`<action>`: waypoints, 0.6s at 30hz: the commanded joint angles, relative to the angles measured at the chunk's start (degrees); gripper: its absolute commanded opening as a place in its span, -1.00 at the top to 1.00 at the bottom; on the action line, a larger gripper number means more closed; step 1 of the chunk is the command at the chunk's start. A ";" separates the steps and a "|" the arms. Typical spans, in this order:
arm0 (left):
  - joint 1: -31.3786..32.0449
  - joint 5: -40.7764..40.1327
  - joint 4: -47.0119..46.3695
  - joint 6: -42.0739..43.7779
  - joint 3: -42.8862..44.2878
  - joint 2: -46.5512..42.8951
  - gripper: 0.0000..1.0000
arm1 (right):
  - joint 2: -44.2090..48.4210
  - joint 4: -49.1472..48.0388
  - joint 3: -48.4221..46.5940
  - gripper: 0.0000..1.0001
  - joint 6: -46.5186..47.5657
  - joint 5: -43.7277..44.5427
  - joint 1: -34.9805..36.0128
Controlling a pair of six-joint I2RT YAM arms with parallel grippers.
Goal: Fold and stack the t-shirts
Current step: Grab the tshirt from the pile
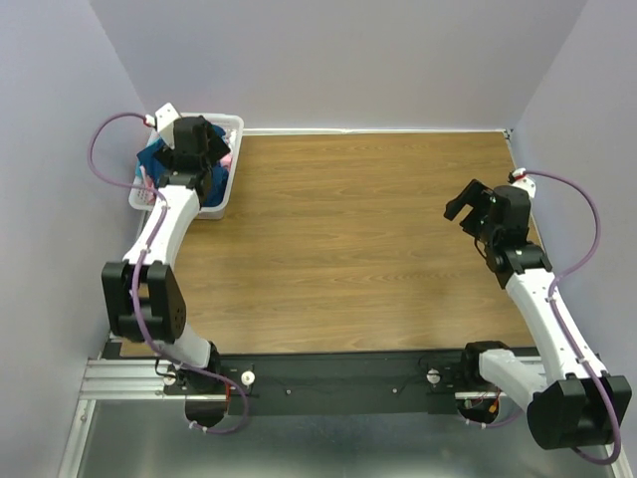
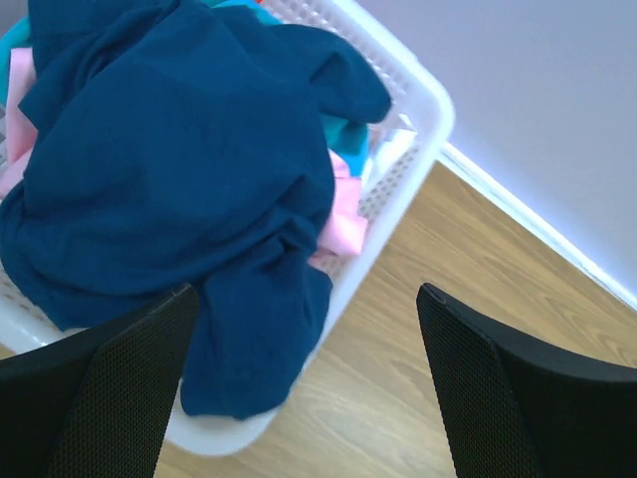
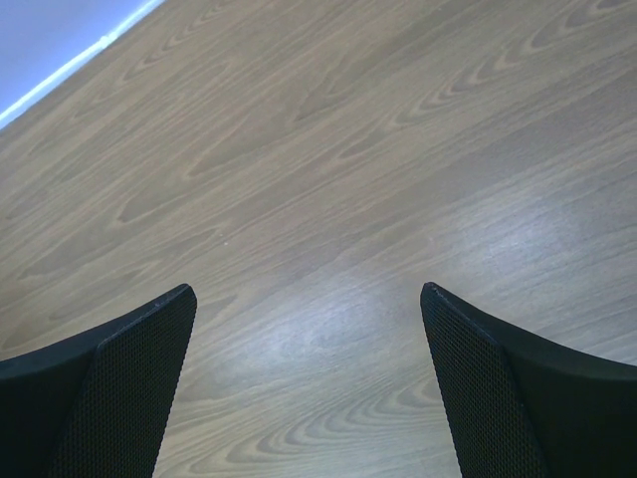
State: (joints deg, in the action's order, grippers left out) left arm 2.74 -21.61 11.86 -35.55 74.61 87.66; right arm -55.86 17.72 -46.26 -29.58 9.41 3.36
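Note:
The dark blue tee is lying above the pink tee (image 2: 345, 217), so my left gripper keeps going down toward the dark blue tee's broad middle (image 2: 179, 159) until its fingers have cloth between them.
The t-shirts lie bunched in a white lattice basket (image 2: 423, 110) at the table's far left corner. A dark blue tee (image 2: 169, 169) covers the heap and lies inside the basket's near rim. Under it show a pink tee (image 2: 343, 224) and a strip of teal tee (image 2: 348, 134). My left gripper (image 2: 304, 299) hovers above the basket's right rim, open, nothing between its fingers. From above, that gripper (image 1: 199, 139) hides most of the pile, with the blue cloth (image 1: 217, 182) showing beside it. My right gripper (image 1: 468, 202) hangs open over bare wood at the right, also (image 3: 307, 294) empty.
The basket (image 1: 231, 129) stands against the back wall near the left wall. A wood-grain tabletop (image 1: 348, 239) stretches between the two arms. Pale lavender walls close the back and both sides. A black rail (image 1: 338, 378) with the arm bases runs along the near edge.

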 commanded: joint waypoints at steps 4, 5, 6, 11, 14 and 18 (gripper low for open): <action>-5.46 0.07 13.18 0.92 15.73 14.37 -0.97 | -3.47 0.13 -1.02 -1.00 0.49 1.58 -0.19; -5.73 -0.19 13.28 1.01 17.31 15.86 -0.97 | -3.73 0.13 -1.02 -1.00 0.40 1.66 -0.28; -5.99 -0.45 13.11 1.10 17.67 16.49 -0.97 | -4.26 0.13 -1.02 -1.00 0.32 1.66 -0.19; -8.63 0.34 13.63 0.13 17.41 18.77 -0.97 | -5.40 0.13 -0.94 -1.00 0.40 1.40 -0.28; -9.68 -0.98 13.63 -0.04 16.36 19.74 -0.97 | -6.02 0.13 -1.02 -1.00 0.58 1.31 -0.19; -11.26 -0.02 13.10 0.04 17.06 22.28 -0.88 | -6.55 0.13 -1.11 -1.00 0.58 1.05 -0.28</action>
State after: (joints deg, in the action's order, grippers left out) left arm -7.35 -21.43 23.70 -35.38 91.11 107.48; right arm -61.78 17.72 -46.26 -29.52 9.72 3.36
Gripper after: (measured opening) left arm 0.963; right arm 0.997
